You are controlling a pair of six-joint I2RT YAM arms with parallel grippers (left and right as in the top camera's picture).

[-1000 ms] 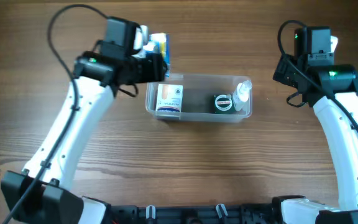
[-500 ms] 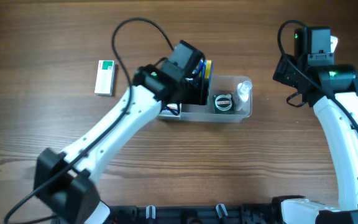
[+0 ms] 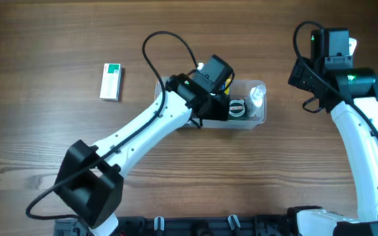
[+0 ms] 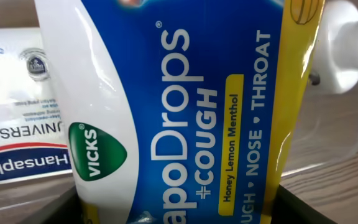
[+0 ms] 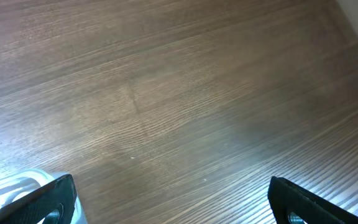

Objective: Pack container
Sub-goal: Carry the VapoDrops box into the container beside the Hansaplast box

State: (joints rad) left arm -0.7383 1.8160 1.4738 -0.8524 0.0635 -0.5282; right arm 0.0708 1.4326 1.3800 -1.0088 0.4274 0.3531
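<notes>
The Vicks box (image 4: 179, 112) is in line next to the white Hansaplast box. My left gripper should keep lowering the Vicks box into the clear container (image 3: 216, 123) and let go of it there.
The clear container (image 3: 260, 118) stands in the middle of the table. My left gripper (image 3: 216, 88) is over its middle, shut on a blue, white and yellow Vicks cough drops box (image 4: 185, 118) that fills the left wrist view. Inside the container lie a white Hansaplast box (image 4: 17, 124), a small dark green box with a round label (image 3: 236, 108) and a small white bottle with a white cap (image 3: 257, 96). The bottle's white cap also shows in the left wrist view (image 4: 347, 43). My right gripper (image 5: 173, 208) is open and empty over bare table at the far right.
A small white box with a green mark (image 3: 112, 81) lies on the table at the far left. The container's corner (image 5: 11, 186) shows at the lower left of the right wrist view.
My left arm has carried the cough drops box from just behind the container's left end to over the container's middle, uncovering the white and green box. The right arm has not moved.
</notes>
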